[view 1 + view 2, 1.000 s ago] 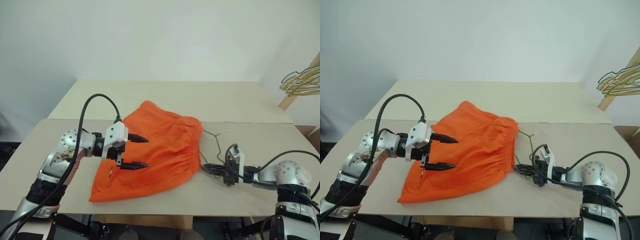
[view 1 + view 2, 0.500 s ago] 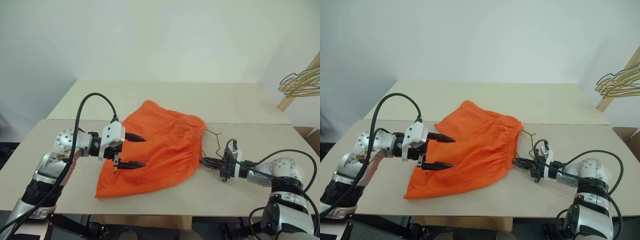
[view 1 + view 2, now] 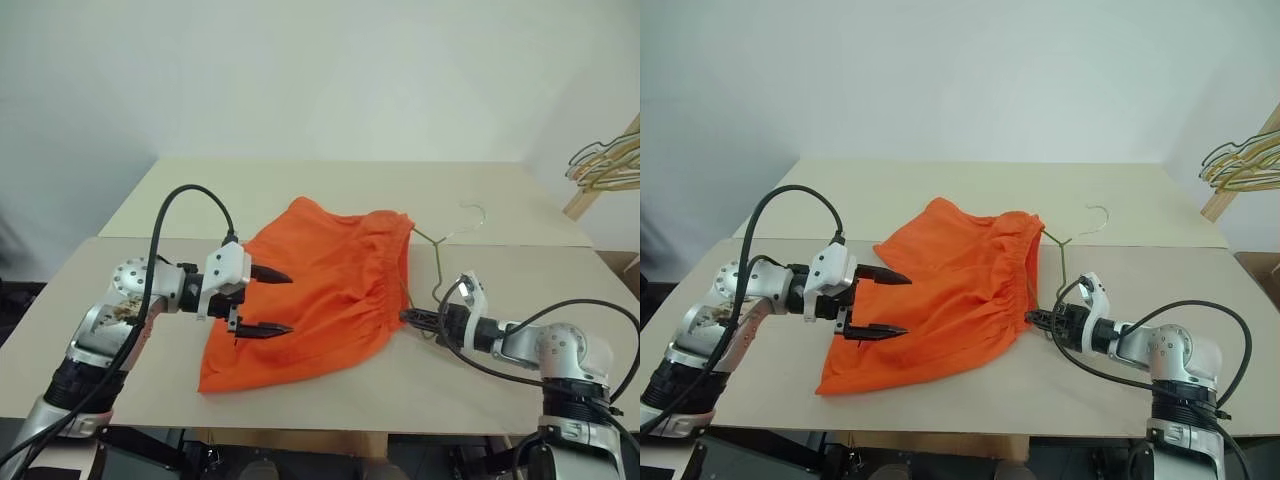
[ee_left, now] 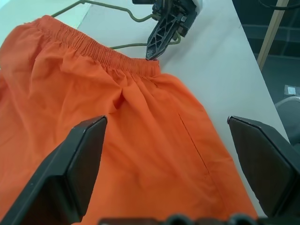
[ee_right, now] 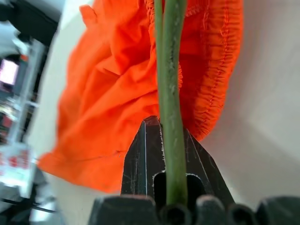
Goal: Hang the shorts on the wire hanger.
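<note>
My left gripper is over the legs, away from the waistband's far end (image 3: 404, 223), where the hanger goes in. It should swing over there and pinch the waistband (image 3: 388, 222).
The orange shorts (image 3: 320, 290) lie mid-table with the gathered waistband (image 3: 1025, 270) toward my right arm. Part of the thin wire hanger (image 3: 438, 268) runs in under the waistband, and its hook (image 3: 470, 210) points to the table's far side. My right gripper (image 3: 410, 318) is shut on the hanger's wire (image 5: 171, 93) right at the waistband's near end. My left gripper (image 3: 290, 303) hovers open over the left half of the shorts (image 4: 117, 140), nothing between its fingers (image 4: 79, 164). The left wrist view also shows the right gripper (image 4: 161, 35) at the waistband.
A bunch of wire hangers (image 3: 605, 165) hangs on a wooden rail (image 3: 585, 198) past the table's far right corner. Bare tabletop (image 3: 300, 190) lies behind the shorts, and a seam between two tables runs across under them.
My right gripper has rolled, swinging the hanger's hook up and toward the far side. The waistband's far end has lifted with it. The left arm has kept still.
</note>
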Robot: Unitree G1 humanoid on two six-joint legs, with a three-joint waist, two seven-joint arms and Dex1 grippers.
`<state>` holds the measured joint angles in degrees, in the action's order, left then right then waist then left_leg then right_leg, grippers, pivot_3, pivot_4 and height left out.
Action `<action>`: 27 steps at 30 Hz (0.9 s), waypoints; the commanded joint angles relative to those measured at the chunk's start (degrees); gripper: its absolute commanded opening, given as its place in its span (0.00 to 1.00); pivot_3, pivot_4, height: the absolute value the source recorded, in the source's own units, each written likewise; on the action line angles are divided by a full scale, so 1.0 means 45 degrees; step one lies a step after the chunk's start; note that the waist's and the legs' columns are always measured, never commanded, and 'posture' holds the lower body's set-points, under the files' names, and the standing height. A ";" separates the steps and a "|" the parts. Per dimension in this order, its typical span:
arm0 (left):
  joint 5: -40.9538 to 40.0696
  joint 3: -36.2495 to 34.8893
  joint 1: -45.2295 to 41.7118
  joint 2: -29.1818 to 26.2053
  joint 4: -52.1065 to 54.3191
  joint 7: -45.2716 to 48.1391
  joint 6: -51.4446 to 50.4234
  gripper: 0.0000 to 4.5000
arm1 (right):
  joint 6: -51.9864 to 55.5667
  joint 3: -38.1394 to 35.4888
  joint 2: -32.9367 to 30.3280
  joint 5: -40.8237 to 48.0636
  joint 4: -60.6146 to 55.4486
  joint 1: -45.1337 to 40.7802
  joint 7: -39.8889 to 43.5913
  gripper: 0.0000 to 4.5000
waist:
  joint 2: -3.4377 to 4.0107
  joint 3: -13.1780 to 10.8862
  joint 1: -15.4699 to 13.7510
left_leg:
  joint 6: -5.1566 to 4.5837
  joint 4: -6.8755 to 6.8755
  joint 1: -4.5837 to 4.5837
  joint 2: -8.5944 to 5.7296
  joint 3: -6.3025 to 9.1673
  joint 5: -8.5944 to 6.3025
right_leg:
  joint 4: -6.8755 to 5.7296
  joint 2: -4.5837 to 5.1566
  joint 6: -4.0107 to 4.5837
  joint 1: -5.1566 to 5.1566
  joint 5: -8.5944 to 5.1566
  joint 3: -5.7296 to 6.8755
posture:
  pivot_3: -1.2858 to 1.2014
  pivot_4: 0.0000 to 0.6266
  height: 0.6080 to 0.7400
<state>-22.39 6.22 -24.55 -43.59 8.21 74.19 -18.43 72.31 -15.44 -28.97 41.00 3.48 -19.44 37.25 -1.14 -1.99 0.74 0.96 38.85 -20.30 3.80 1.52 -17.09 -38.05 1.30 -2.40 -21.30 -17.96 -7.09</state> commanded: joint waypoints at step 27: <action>0.0333 0.2076 -0.7368 -0.0440 -0.7310 0.4070 0.4127 0.99 | -1.3903 0.5354 -0.4594 -0.8967 -0.4579 0.0951 0.3221 0.00 | 0.0023 -0.0017 0.0393 | 0.0000 0.0018 -0.0015 -0.0008 -0.0002 0.0000 | 0.0007 0.0001 0.0006 -0.0007 -0.0005 0.0001 | 0.50 0.00 1.00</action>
<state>-17.83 12.74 -55.92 -44.42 -25.09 92.06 0.25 10.75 9.14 -49.79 1.10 -15.32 -13.51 51.86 -1.04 -2.07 2.51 0.96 38.93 -20.37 3.77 1.51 -17.09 -38.02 1.30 -2.38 -21.34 -17.98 -7.09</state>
